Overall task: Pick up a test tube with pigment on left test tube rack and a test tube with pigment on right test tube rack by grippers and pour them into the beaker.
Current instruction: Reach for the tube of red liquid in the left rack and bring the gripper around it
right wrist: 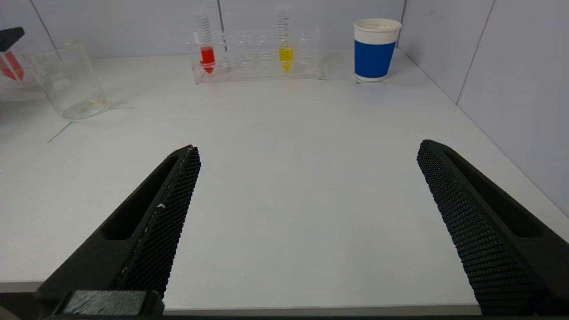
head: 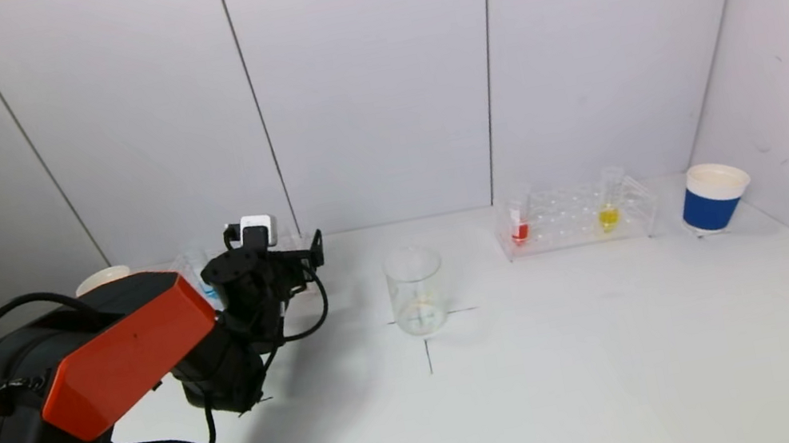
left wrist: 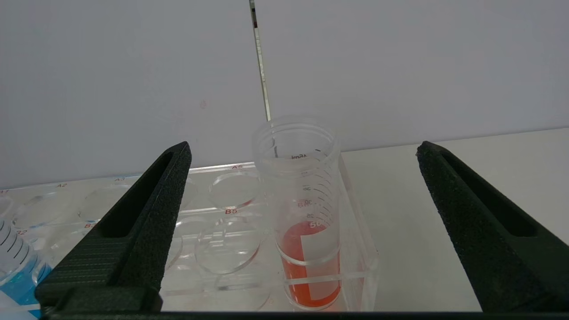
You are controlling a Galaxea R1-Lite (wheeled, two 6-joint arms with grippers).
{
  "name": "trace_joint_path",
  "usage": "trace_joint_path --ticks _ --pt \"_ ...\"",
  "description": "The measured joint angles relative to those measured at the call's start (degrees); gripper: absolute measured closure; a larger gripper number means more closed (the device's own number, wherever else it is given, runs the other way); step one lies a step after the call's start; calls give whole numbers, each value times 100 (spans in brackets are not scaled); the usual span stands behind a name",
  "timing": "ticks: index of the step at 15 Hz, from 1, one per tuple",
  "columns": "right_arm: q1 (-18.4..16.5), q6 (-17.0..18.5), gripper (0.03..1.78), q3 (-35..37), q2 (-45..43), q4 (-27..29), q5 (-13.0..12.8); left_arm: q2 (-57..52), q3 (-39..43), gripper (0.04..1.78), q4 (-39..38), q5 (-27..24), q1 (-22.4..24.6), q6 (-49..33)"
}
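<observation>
The red pigment (left wrist: pixel 310 266) will flow out in a stream and leave the test tube almost empty when the robot pours, because the test tube's rim (left wrist: pixel 296 141) is open.
The left test tube rack (left wrist: pixel 222 209) is clear acrylic. At its end stands a test tube with red pigment (left wrist: pixel 309 249). My left gripper (left wrist: pixel 304 149) is open, and the tube stands between its two black fingers, touching neither. In the head view the left gripper (head: pixel 307 253) hides most of that rack (head: pixel 193 263). The empty glass beaker (head: pixel 416 291) stands mid-table. The right test tube rack (head: pixel 576 218) holds a red tube (head: pixel 520 229) and a yellow tube (head: pixel 608 214). My right gripper (right wrist: pixel 310 148) hangs open over bare table near the front edge, far from its rack (right wrist: pixel 258 58).
A blue paper cup (head: pixel 713 198) stands right of the right rack, near the side wall. A white cup (head: pixel 100 280) sits behind my left arm. A tube with blue pigment (left wrist: pixel 13 266) stands further along the left rack. Walls close in the back and right.
</observation>
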Motion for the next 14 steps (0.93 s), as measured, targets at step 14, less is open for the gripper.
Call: trace_joint_path --ticks 14 --pt "0 -1 4 0 0 0 -1 39 -9 62 7 5 0 0"
